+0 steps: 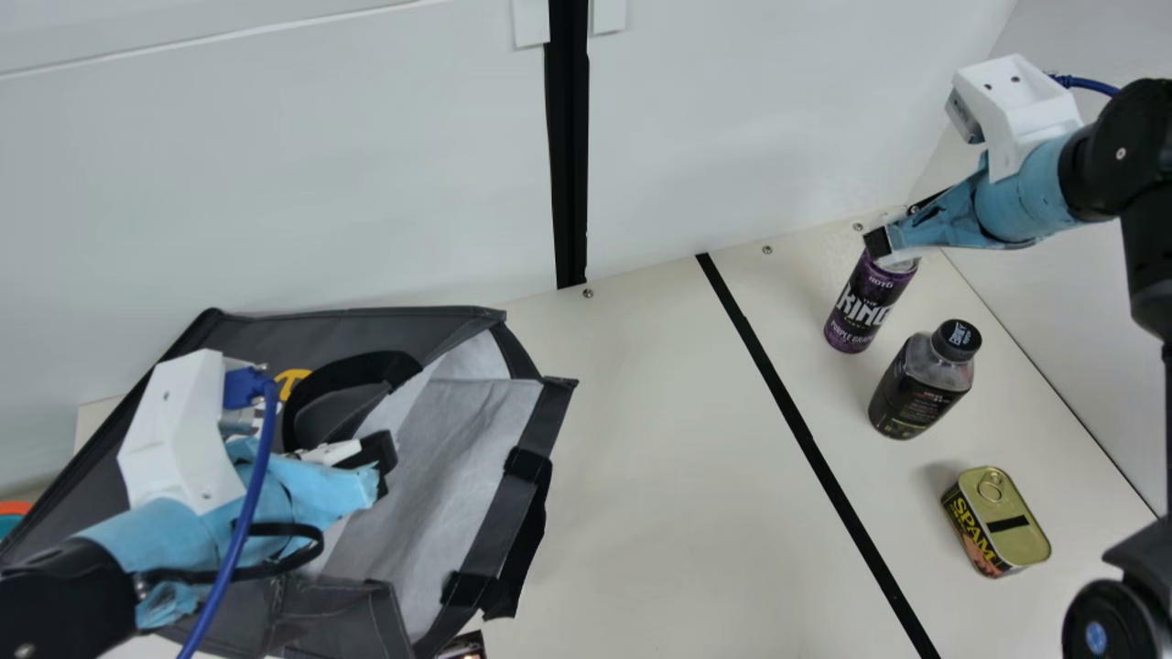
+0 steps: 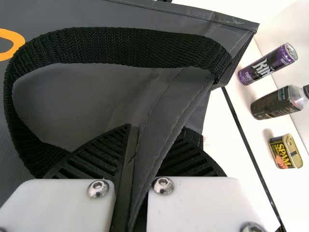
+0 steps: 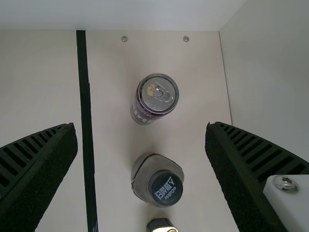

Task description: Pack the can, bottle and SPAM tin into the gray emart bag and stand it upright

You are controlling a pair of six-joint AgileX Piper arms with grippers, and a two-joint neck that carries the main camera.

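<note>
The gray bag's soft lining (image 1: 448, 478) is loose and slanted, so the purple can (image 1: 871, 302) will fall onto its side when I put it in.
The gray bag (image 1: 485, 439) lies on its side at the left of the main view, its mouth facing the can, bottle and tin. My left gripper (image 1: 380, 462) is at that mouth; in the left wrist view, the left gripper (image 2: 153, 135) pinches the bag's edge (image 2: 166, 113) below a black strap handle. My right gripper (image 1: 897, 227) is above the purple can (image 1: 863, 307), which stands upright. In the right wrist view, the right gripper (image 3: 140, 126) is spread wide with nothing held. The dark bottle (image 1: 918, 389) and the SPAM tin (image 1: 996, 523) stand in line with the can.
Behind the table rises a white wall (image 1: 320, 183) with a black vertical strip, and another wall (image 1: 1071, 320) borders the right side. A black line (image 1: 792, 421) crosses the table between the bag and the items. A small dark object (image 1: 465, 646) shows at the bottom edge.
</note>
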